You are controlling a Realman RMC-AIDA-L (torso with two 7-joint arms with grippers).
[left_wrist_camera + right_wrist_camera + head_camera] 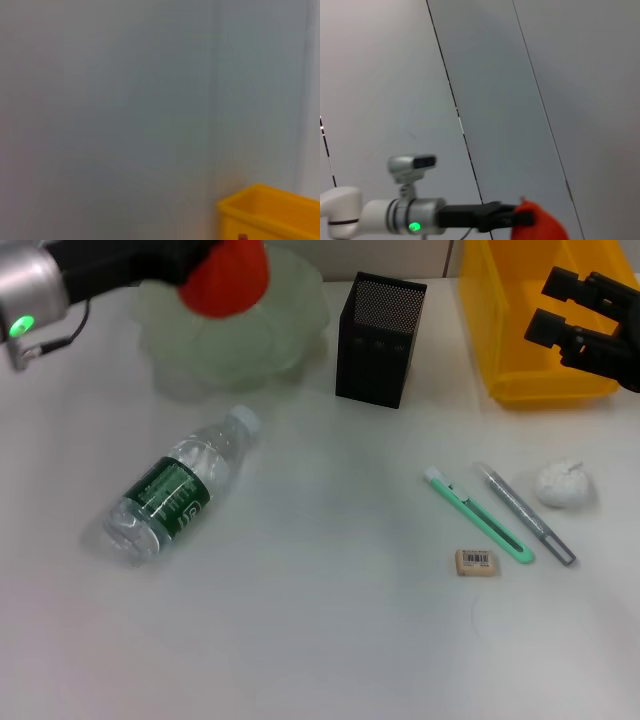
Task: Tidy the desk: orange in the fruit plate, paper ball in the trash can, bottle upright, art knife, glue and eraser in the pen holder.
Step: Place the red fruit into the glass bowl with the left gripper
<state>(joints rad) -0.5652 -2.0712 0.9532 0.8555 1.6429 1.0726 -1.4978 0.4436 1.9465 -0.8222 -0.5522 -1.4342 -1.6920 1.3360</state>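
I should go on carrying the orange point(228, 278) with my left gripper until it is over the plate's middle point(236, 335) before letting go, because it hangs above the open, empty fruit plate.
My left gripper point(196, 268) is shut on the orange point(228, 276), held just above the pale green fruit plate point(285, 325) at the back left. The right wrist view shows the orange point(540, 225) in the same hold. The clear bottle point(172, 496) with a green label lies on its side at the left. To the right lie the green art knife point(478, 515), the grey glue stick point(525, 513), the eraser point(476, 562) and the white paper ball point(565, 484). The black mesh pen holder point(380, 338) stands at the back centre. My right gripper point(550, 306) hovers open over the yellow trash can point(520, 360).
The trash can's yellow rim point(265, 207) shows in the left wrist view against a grey wall. White tabletop lies bare between the bottle and the stationery and along the front edge.
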